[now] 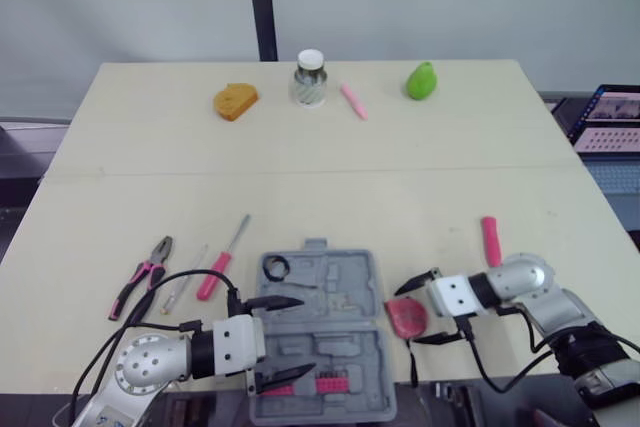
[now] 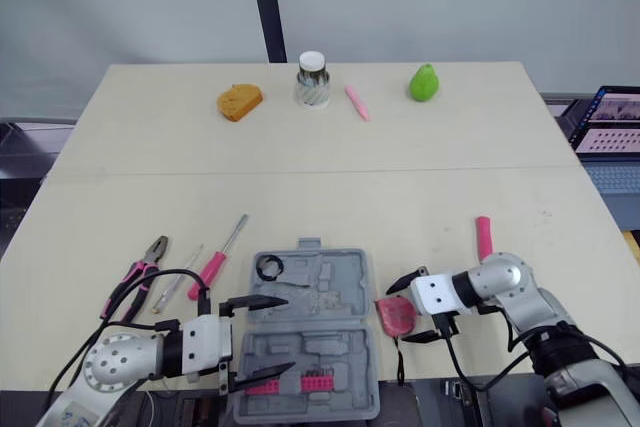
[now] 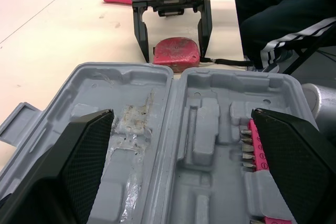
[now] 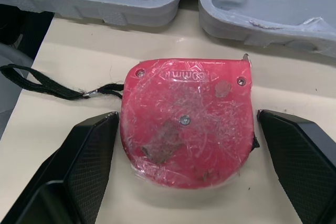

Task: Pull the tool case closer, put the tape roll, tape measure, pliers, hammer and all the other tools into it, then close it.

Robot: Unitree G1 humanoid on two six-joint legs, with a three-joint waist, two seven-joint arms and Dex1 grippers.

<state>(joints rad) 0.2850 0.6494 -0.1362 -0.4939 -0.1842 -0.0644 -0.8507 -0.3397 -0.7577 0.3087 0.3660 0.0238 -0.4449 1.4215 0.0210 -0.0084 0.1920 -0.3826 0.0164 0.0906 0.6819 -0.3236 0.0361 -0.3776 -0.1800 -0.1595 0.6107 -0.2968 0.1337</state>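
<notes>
The red tape measure has its black strap [image 1: 413, 367] joined to its corner [image 4: 117, 89]. The strap should come along and lie loose beside the red tape measure when I carry it into the case.
The grey tool case [image 1: 330, 347] lies open at the table's near edge, with a black tape roll [image 1: 276, 267] and a pink bit strip [image 1: 322, 383] in it. My left gripper [image 1: 290, 340] hangs open over the case's left side, holding nothing. The red tape measure [image 4: 184, 124] lies on the table just right of the case. My right gripper [image 1: 412, 313] is open with one finger on each side of it. Pliers [image 1: 140, 275], a pink-handled screwdriver [image 1: 222, 257] and a small clear one [image 1: 183, 292] lie left of the case. A pink-handled tool [image 1: 491, 240] lies to the right.
At the table's far edge stand an orange piece [image 1: 235, 101], a jar [image 1: 311, 77], a pink marker [image 1: 353, 101] and a green object [image 1: 422, 80]. A laptop [image 1: 612, 119] sits off the table's right side. The tape measure's black strap [image 4: 47, 85] trails toward the near edge.
</notes>
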